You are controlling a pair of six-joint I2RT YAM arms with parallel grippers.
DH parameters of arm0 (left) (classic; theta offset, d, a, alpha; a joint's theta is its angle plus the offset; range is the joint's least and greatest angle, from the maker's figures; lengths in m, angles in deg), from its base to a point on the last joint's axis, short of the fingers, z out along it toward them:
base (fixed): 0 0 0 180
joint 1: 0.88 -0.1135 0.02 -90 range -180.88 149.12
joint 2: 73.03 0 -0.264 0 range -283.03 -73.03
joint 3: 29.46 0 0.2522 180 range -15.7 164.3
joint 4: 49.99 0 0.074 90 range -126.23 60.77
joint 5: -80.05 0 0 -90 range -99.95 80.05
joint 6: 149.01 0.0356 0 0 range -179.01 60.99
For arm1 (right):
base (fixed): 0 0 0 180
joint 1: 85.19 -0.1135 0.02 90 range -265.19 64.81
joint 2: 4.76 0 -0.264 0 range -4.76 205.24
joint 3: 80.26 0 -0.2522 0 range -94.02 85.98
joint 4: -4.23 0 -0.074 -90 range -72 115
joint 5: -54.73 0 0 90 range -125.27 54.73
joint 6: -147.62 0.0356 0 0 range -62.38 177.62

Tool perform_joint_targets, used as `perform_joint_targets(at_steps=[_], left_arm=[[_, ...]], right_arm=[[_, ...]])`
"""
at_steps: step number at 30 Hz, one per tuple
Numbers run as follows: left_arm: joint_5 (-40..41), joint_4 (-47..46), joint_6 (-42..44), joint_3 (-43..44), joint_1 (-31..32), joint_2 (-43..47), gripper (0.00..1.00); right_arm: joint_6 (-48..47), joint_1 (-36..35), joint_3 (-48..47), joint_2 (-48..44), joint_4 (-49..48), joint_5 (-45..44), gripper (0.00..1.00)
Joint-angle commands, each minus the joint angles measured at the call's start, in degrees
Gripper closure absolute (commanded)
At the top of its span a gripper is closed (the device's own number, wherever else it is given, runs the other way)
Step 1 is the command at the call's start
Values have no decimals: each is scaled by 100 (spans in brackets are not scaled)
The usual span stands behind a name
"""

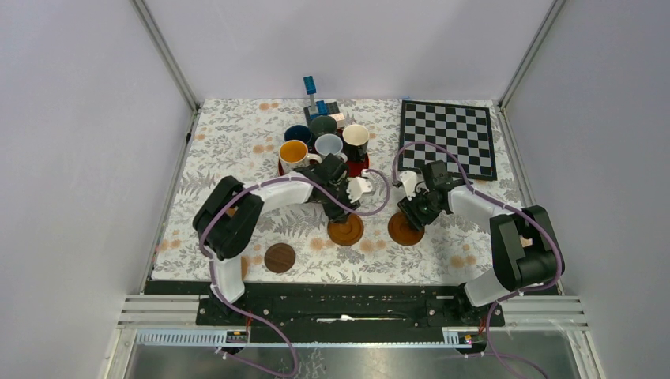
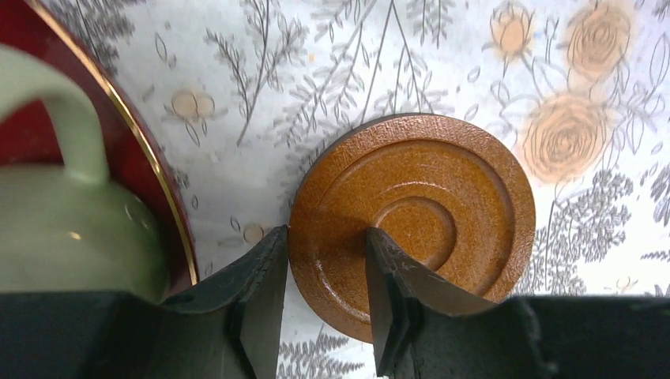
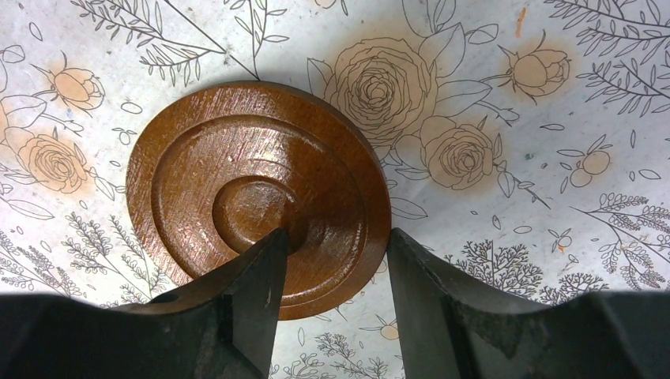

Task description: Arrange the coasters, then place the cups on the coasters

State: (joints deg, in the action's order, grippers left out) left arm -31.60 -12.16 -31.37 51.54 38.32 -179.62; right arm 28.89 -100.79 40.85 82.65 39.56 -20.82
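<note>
The brown coaster in my left gripper is lying flat and has open cloth (image 1: pixel 374 231) on the way to the red-brown coaster (image 1: pixel 404 230) at my right gripper. My left gripper goes on sliding its coaster over until the two coasters' rims almost touch.
In the left wrist view my left gripper (image 2: pixel 326 233) pinches the near-left rim of a tan coaster (image 2: pixel 411 217), sliding it flat on the floral cloth: one finger outside the edge, the other in its dish. My right gripper (image 3: pixel 336 234) is part open around the right rim of a red-brown coaster (image 3: pixel 253 185). From above, the two coasters (image 1: pixel 345 230) (image 1: pixel 404 230) lie side by side under the grippers (image 1: pixel 341 207) (image 1: pixel 412 212). A dark coaster (image 1: pixel 279 257) lies alone at the front left. Several cups (image 1: pixel 294 151) stand on the red tray (image 1: pixel 362 167). A pale green cup (image 2: pixel 63 237) shows beside my left fingers.
A chessboard (image 1: pixel 449 138) lies at the back right. A small blue object (image 1: pixel 312 93) stands behind the tray. The tray's gold-edged rim (image 2: pixel 150 189) runs close to the left of my left gripper.
</note>
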Motion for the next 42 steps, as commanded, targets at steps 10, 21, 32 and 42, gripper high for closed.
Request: perform_joint_targets(at_steps=[10, 21, 32, 42], left_arm=[[-152, -208, -482, 783, 136, -700, 72], [-436, -236, -760, 926, 187, -848, 70], [-589, -421, -1030, 1045, 236, -997, 69], [-480, -531, -1333, 1476, 515, -1443, 69]], right_arm=[[159, 37, -185, 161, 232, 233, 44], [504, 42, -541, 531, 15, -218, 46], [162, 359, -336, 389, -19, -483, 46], [-21, 725, -421, 459, 68, -220, 46]])
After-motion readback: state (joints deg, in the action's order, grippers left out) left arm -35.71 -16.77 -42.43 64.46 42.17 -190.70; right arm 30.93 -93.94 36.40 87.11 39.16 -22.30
